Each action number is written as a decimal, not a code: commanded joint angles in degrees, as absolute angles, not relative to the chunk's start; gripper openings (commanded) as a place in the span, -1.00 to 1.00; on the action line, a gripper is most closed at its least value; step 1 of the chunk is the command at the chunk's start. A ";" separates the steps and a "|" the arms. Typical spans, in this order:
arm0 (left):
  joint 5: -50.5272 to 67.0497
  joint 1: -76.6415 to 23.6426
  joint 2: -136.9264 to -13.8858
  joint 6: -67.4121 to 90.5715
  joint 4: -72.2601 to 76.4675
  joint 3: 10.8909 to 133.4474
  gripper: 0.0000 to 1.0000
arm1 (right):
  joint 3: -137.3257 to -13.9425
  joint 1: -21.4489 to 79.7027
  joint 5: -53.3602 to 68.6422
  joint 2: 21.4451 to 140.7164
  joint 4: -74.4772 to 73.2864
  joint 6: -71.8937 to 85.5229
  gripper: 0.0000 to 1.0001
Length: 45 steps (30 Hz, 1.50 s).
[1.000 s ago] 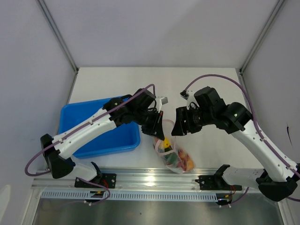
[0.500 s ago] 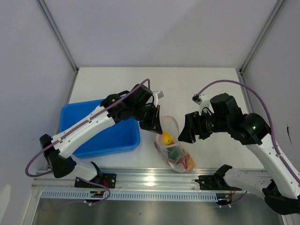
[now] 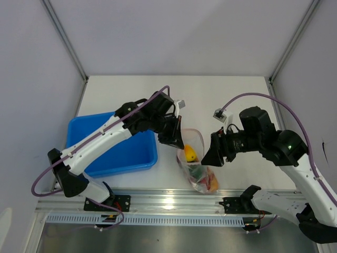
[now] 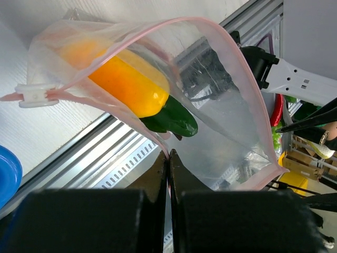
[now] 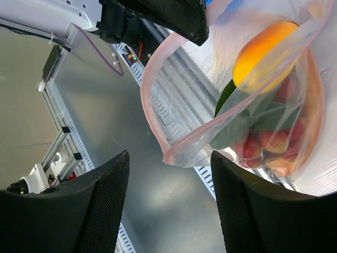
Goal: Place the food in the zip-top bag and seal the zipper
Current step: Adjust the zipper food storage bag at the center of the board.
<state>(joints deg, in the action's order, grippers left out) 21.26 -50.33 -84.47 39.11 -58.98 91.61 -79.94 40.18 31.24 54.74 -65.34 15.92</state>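
Observation:
My right gripper should hold the bag's free corner while my left gripper moves there, because my left gripper is pinching one side of the bag's gaping opening.
The clear zip-top bag hangs open at the table's front middle, its pinkish-red zipper running round the mouth. Inside lie the food: a yellow-orange piece, a green piece and red pieces at the bottom. My left gripper is shut on the bag's mouth edge, the strip pinched between its tips, and holds the bag up. My right gripper is open and empty, just right of the bag; the bag's free corner hangs between and ahead of its fingers.
A blue plastic tray stands at the left under my left arm. A metal rail runs along the table's front edge just below the bag. White walls close in the back and sides.
My right gripper has let go of the bag and drawn back to the right and toward the front. My left gripper keeps its hold; the bag has swung slightly right, its mouth gaping.

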 commanded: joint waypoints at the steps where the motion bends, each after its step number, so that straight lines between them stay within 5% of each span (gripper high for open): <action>1: 23.02 -49.75 -84.64 40.78 -59.50 94.66 -0.99 | -79.89 41.22 31.82 54.84 -65.21 14.41 0.30; 19: 25.84 -49.04 -86.92 42.63 -61.79 98.35 -0.99 | -75.41 46.14 26.20 56.51 -61.35 15.38 0.02; 25: 26.19 -48.96 -87.19 43.33 -61.79 98.26 -0.99 | -76.64 46.76 24.70 58.53 -59.68 15.21 -0.50; 28: 25.76 -48.78 -87.36 44.73 -61.79 98.44 -0.99 | -76.38 46.84 23.74 58.71 -59.76 15.03 -1.00; 31: 23.74 -47.47 -87.10 48.50 -64.68 98.88 -0.96 | -76.02 46.76 20.49 57.66 -59.33 15.20 -1.00; 33: 19.70 -46.58 -85.88 51.05 -66.36 98.97 -0.85 | -76.72 46.76 17.16 57.57 -60.11 15.21 -1.00; 36: 17.31 -45.44 -82.97 53.78 -67.49 98.70 -0.17 | -78.83 46.76 15.56 57.22 -60.99 14.94 -1.00; 37: 17.49 -45.27 -82.36 54.31 -67.67 98.61 0.22 | -79.45 46.84 15.47 56.87 -61.08 14.85 -1.00; 45: 27.66 -44.82 -77.26 62.99 -65.57 93.17 0.92 | -79.72 46.85 13.89 54.58 -62.49 12.39 -1.00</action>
<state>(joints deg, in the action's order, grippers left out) 21.65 -44.86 -79.72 56.99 -66.85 94.87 -77.54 46.46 15.35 55.96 -62.81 14.24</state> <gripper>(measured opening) 0.923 0.010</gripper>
